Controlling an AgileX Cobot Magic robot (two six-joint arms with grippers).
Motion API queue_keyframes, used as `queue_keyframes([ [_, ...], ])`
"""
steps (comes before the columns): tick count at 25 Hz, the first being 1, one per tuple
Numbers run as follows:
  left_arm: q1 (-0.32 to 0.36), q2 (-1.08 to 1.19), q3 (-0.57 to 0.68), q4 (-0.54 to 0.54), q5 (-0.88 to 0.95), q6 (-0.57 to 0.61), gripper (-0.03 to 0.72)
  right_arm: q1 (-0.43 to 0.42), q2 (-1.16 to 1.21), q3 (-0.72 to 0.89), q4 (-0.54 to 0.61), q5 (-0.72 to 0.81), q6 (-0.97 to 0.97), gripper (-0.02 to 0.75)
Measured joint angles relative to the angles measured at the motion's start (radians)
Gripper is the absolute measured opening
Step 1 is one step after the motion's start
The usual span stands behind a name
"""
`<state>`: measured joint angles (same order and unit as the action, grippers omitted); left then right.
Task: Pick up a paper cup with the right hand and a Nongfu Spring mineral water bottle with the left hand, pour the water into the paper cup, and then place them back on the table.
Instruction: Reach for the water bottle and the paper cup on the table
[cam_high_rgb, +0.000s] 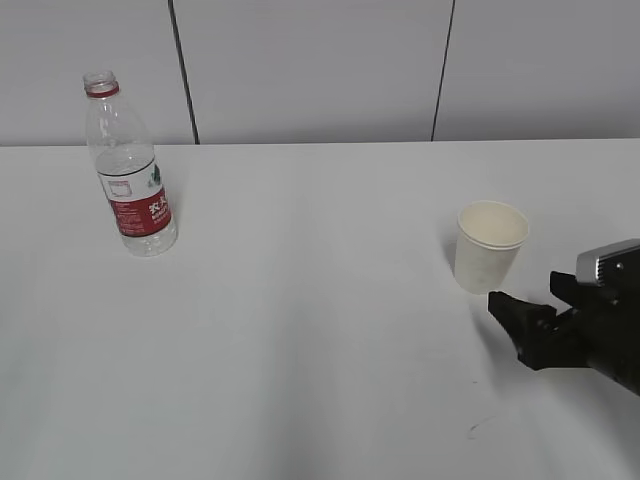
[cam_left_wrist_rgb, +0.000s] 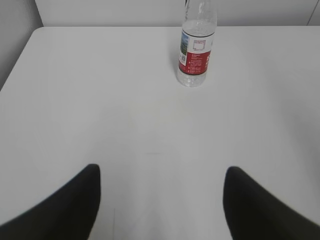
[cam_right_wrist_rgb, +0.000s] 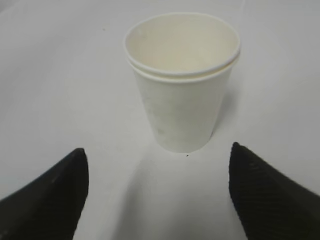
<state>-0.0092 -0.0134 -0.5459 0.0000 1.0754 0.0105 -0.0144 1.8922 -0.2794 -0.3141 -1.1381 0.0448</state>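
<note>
The upright paper cup is lined up with my right gripper's open fingers. I should keep going forward until both fingers are on either side of the cup's side, then close them.
The paper cup stands upright and empty at the right of the white table. It fills the upper middle of the right wrist view. My right gripper is open, low over the table just in front of the cup, and does not touch it; in its wrist view the cup stands just beyond the gap between the jaws. The Nongfu Spring bottle stands upright and uncapped at the far left. It shows far ahead in the left wrist view. My left gripper is open and empty, well short of the bottle, and out of the exterior view.
A grey panelled wall with two dark vertical seams runs behind the table's far edge. A small dark scuff marks the table near the front right. The table's left edge shows in the left wrist view.
</note>
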Motion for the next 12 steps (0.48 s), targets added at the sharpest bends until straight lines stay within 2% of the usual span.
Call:
queue_keyframes([
  [12,0.000,0.000,0.000,0.000,0.000,0.000,0.463,0.000,0.118,-0.156,0.002,-0.007,-0.035,0.652],
])
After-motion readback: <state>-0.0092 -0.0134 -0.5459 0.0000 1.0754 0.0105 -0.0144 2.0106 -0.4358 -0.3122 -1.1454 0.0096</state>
